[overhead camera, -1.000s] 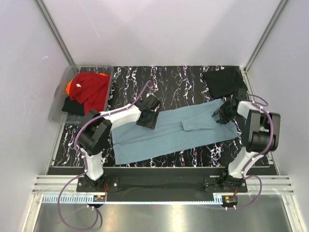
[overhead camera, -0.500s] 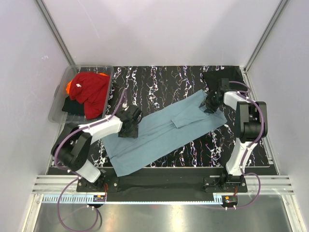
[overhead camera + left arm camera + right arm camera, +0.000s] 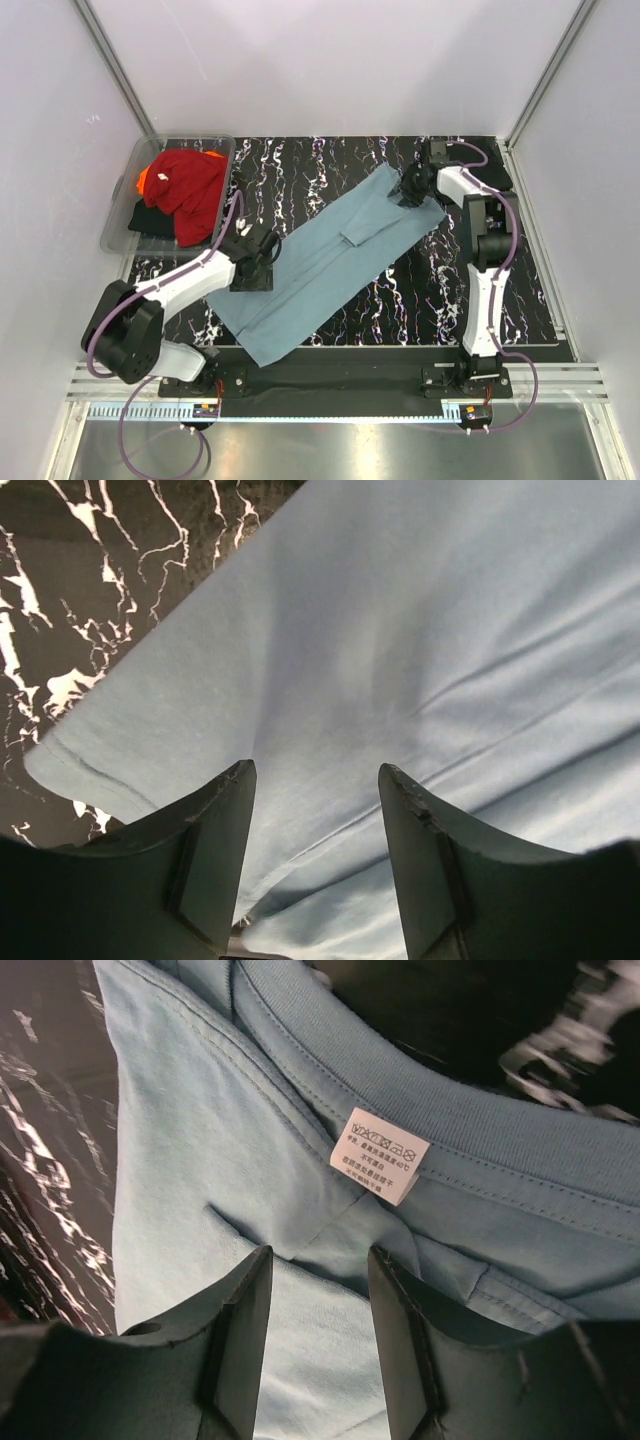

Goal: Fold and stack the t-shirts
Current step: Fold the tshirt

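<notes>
The dusty teal-blue t-shirt (image 3: 325, 258) lies at a slant toward the black t-shirt, so the robot's right gripper should move the dusty teal-blue t-shirt's collar end (image 3: 428, 213) away while the left gripper swings that t-shirt's near end straight.
The dusty teal-blue t-shirt (image 3: 320, 270) lies as a long folded strip, slanting from the near left to the far right of the table. My left gripper (image 3: 252, 268) stands open on its near-left part, fingertips down on the cloth (image 3: 330, 660) with fabric showing in the gap (image 3: 317, 770). My right gripper (image 3: 410, 190) is open at the collar end, with its fingertips (image 3: 320, 1252) on the fabric just below the white care label (image 3: 378, 1155). A black t-shirt (image 3: 503, 172) lies at the far right, partly under the right arm. Its dark cloth (image 3: 480, 1020) shows beyond the collar.
A clear plastic tub (image 3: 120, 215) stands at the far left and holds a red shirt (image 3: 185, 185), an orange one (image 3: 147, 180) and a black one (image 3: 150, 218). White walls close in the left, back and right. The black marbled tabletop (image 3: 430, 290) shows near the right.
Both grippers swept round, the left toward the near left and the right toward the far side. The teal shirt turned with them from lying across the table to a steep diagonal.
</notes>
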Action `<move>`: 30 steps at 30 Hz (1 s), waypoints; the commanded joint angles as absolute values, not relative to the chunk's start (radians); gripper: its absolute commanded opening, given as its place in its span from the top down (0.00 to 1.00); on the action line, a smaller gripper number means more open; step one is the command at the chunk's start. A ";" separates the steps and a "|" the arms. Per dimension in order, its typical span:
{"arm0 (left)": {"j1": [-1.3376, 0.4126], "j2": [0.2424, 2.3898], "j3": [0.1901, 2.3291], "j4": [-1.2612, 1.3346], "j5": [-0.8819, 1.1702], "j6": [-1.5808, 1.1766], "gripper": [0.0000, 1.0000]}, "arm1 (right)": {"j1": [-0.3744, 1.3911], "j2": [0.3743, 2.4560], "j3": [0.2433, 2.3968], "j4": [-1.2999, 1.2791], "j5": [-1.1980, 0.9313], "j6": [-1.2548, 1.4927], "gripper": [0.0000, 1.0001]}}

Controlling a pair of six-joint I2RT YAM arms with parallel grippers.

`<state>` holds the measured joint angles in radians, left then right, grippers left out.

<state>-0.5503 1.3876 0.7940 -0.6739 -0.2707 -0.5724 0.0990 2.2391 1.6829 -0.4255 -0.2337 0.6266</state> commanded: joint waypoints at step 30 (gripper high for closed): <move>-0.712 1.491 0.922 -0.419 0.084 -0.394 0.43 | 0.126 2.313 2.131 -0.615 -0.197 0.598 0.47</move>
